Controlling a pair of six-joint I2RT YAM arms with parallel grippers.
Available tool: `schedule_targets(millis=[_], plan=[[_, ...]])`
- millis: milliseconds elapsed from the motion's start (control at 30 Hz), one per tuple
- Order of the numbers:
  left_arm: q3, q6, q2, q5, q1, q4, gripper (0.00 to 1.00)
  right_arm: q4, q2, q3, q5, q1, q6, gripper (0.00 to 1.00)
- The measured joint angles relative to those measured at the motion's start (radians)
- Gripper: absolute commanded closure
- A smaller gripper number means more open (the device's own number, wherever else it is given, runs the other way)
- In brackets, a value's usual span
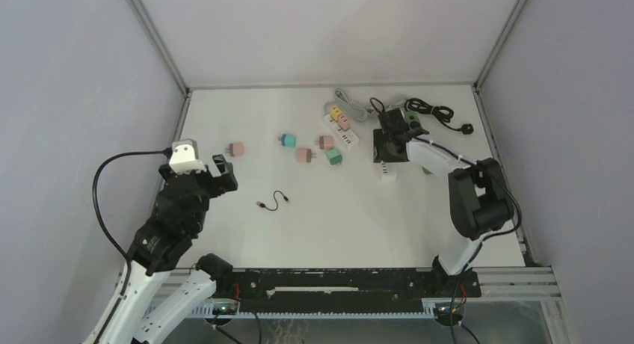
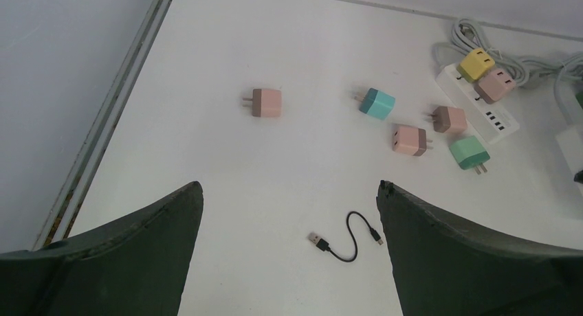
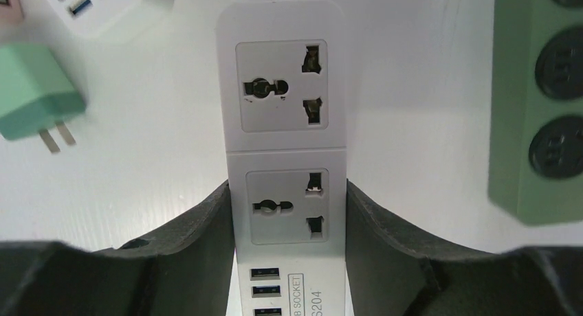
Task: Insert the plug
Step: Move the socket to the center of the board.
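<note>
I keep pulling the white power strip into the open front space [image 1: 368, 213] with my right gripper and let go of it there, because its sockets [image 3: 287, 206] face up and the way is clear.
My right gripper [image 3: 287, 187] is shut on the sides of a white power strip [image 3: 280, 89] with two universal sockets and USB ports; in the top view it [image 1: 390, 143] sits at the back right, with the strip's end [image 1: 387, 171] showing. My left gripper [image 2: 289, 187] is open and empty, held above the table at the left [image 1: 203, 172]. Loose plugs lie on the table: pink-brown [image 2: 267, 102], teal [image 2: 377, 103], brown [image 2: 450, 119], pink [image 2: 410, 139] and green [image 2: 469, 152]. The green plug also shows in the right wrist view [image 3: 34, 91].
A short black USB cable [image 2: 344, 242] lies below my left gripper. A second white strip [image 2: 491, 110] holds a yellow plug [image 2: 476, 63] and a pink plug [image 2: 494, 85]. A green power strip [image 3: 536, 103] lies right of the held strip. A black cord [image 1: 437, 114] lies at the back right.
</note>
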Motion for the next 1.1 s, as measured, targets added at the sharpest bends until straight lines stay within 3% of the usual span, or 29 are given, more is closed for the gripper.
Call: schedule_targets(millis=[467, 833, 1100], plan=[[-0.018, 0.0, -0.001, 0.005, 0.001, 0.017, 0.0, 0.011, -0.218, -0.306, 0.093, 0.22, 0.206, 0.73], [-0.013, -0.057, 0.06, 0.114, 0.002, -0.021, 0.01, 0.016, -0.294, -0.41, 0.141, 0.356, 0.295, 0.63], [-0.029, -0.196, 0.126, 0.24, -0.009, -0.039, 0.03, 0.028, -0.301, -0.438, 0.182, 0.408, 0.336, 0.55]])
